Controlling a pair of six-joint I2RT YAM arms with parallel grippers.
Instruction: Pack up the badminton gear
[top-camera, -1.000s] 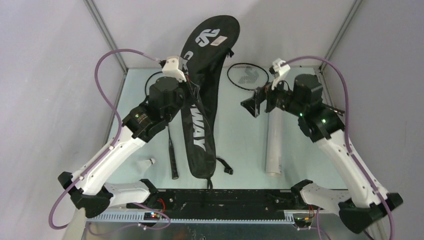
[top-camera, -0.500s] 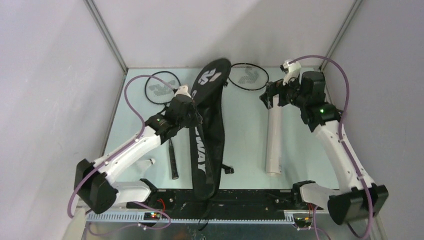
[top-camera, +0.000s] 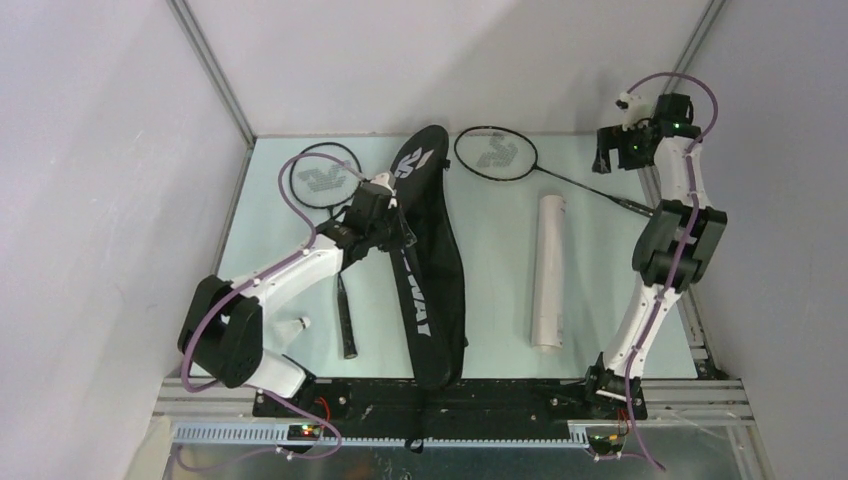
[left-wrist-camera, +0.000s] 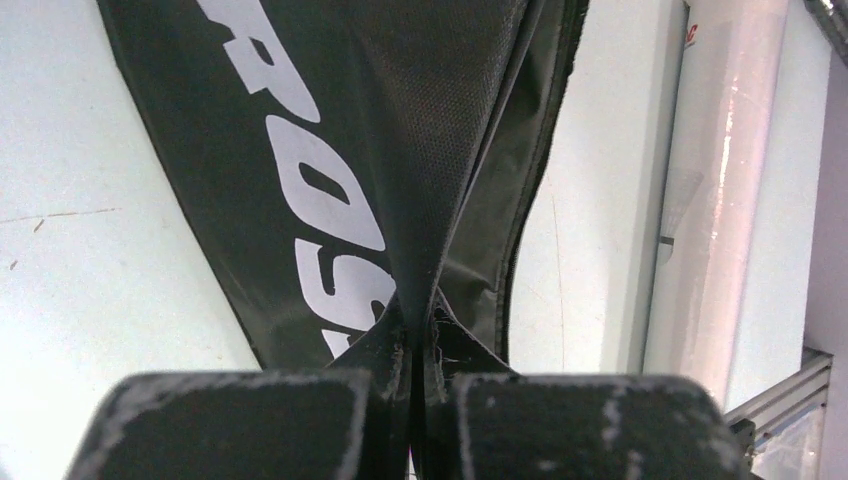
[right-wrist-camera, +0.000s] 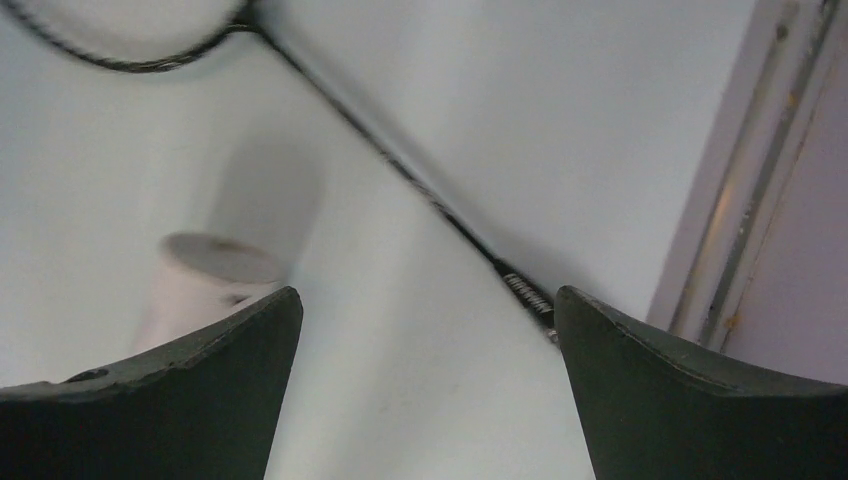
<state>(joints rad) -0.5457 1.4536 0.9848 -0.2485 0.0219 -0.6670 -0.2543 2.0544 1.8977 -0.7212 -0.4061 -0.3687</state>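
Next, my right gripper grabs the racket's handle (top-camera: 632, 206) and swings the racket in line with the bag first, because the back racket's shaft (top-camera: 573, 181) slants away from the bag.
The black racket bag (top-camera: 432, 290) lies lengthways down the middle of the table. My left gripper (top-camera: 396, 232) is shut on a fold of the bag's edge; in the left wrist view the fabric (left-wrist-camera: 330, 150) is pinched in the gripper (left-wrist-camera: 412, 350). One racket (top-camera: 320, 180) lies left of the bag, its handle (top-camera: 347, 330) pointing near. The other racket (top-camera: 495, 153) lies at the back right, its shaft (right-wrist-camera: 400, 165) passing under my right gripper (right-wrist-camera: 428, 330). The right gripper (top-camera: 605, 160) hangs open and empty. The white tube (top-camera: 548, 270) lies right of the bag. A shuttlecock (top-camera: 300, 325) peeks out by the left arm.
Grey walls and slanted metal posts (top-camera: 215, 75) close in the table on three sides. A metal rail (top-camera: 400, 432) with the arm bases runs along the near edge. The raised right arm (top-camera: 672, 240) stands tall along the table's right edge.
The bag, held up high a second ago, has come down onto the table with my left gripper still holding up a fold of it. My right arm swung from over the tube to the back right corner.
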